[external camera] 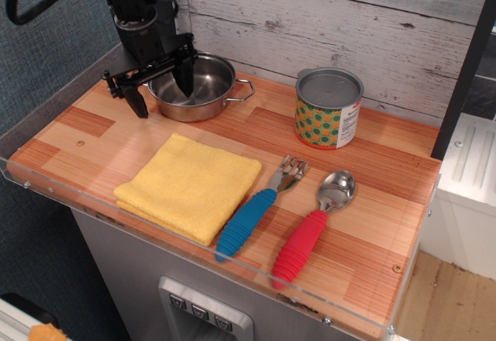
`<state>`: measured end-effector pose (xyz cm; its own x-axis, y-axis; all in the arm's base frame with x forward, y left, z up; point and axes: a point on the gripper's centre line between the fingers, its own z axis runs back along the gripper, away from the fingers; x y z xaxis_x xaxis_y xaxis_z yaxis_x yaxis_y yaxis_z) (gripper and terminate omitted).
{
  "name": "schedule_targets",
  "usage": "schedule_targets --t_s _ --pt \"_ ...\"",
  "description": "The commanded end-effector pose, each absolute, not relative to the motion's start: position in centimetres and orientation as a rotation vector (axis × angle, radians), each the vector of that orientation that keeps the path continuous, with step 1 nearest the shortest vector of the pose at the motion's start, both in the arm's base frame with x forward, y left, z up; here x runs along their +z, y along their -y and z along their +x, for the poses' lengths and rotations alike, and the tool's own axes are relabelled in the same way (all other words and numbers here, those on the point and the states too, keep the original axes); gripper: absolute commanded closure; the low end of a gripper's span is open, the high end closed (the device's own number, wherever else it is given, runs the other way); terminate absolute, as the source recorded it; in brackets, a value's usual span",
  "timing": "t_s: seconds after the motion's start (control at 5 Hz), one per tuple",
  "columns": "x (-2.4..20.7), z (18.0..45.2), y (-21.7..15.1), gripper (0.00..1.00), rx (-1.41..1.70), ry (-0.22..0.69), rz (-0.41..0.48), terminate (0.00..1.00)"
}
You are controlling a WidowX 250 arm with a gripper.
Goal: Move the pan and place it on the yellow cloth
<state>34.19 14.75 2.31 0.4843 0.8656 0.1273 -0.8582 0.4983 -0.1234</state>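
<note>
I expect the pan's wire loop handle [242,91] to turn toward the counter's front when I carry the pan over, because the handle sticks out opposite my gripper.
The small shiny steel pan [203,89] sits at the back left of the wooden counter, with a wire loop handle showing on its right side. My black gripper [163,93] is open and hangs over the pan's left rim: one finger [186,77] is inside the pan, the other finger [138,102] is outside it on the left. The left handle is hidden behind the gripper. The folded yellow cloth [190,185] lies flat in front of the pan, near the counter's front edge, with nothing on it.
A green-and-orange patterned tin can [328,108] stands at the back middle. A blue-handled fork [259,211] and a red-handled spoon [312,229] lie right of the cloth. A clear acrylic lip [186,240] edges the counter. A plank wall rises behind.
</note>
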Motion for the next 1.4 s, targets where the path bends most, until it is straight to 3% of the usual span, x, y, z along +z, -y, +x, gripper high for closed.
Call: schedule_targets --t_s 0.0,0.4,1.2 --pt "3.0 34.4 -15.5 1.0 1.025 0.211 -0.03 0.0" --pt "3.3 34.2 -15.8 1.0 1.007 0.211 -0.023 0.0" --pt "7.0 32.3 -16.2 1.0 0.935 0.304 -0.084 0.0"
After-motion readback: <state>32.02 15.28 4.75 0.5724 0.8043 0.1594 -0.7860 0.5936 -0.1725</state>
